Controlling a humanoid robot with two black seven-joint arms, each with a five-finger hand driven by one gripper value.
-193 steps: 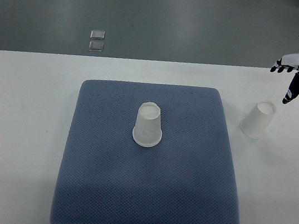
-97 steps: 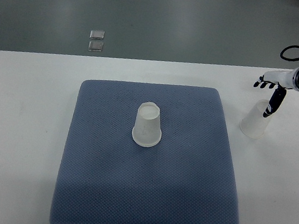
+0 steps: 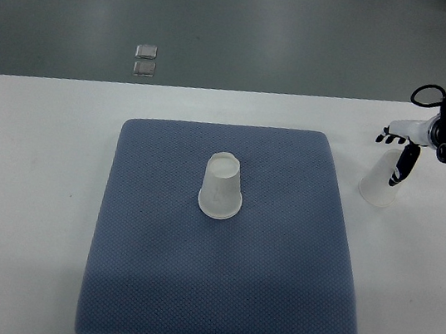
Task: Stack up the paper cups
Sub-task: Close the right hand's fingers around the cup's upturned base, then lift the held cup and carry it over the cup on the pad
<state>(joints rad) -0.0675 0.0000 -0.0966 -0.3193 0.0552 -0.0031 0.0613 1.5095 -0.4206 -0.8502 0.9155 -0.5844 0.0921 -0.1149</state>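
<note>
My gripper will let the second cup (image 3: 381,182) sink almost all the way over the cup on the blue mat (image 3: 221,185) when I stack them, because the cup on the mat gets narrower toward its top.
One white paper cup (image 3: 222,187) stands upside down near the middle of the blue mat (image 3: 146,290). A second white cup (image 3: 379,184) stands upside down on the white table, right of the mat. My right hand (image 3: 399,155) comes in from the right edge and hovers just over this second cup. Its fingers are spread, with the dark thumb (image 3: 404,165) hanging across the cup's top right side. I cannot tell if the thumb touches the cup. No left arm shows.
The white table (image 3: 27,188) reaches to the picture's left and right edges. Grey floor lies beyond its far edge, with two small square plates (image 3: 145,60) on it. A black cable (image 3: 427,90) loops above my right wrist.
My right hand has moved down and left from the table's far right corner until it is over the right-hand cup. Both cups stayed in place.
</note>
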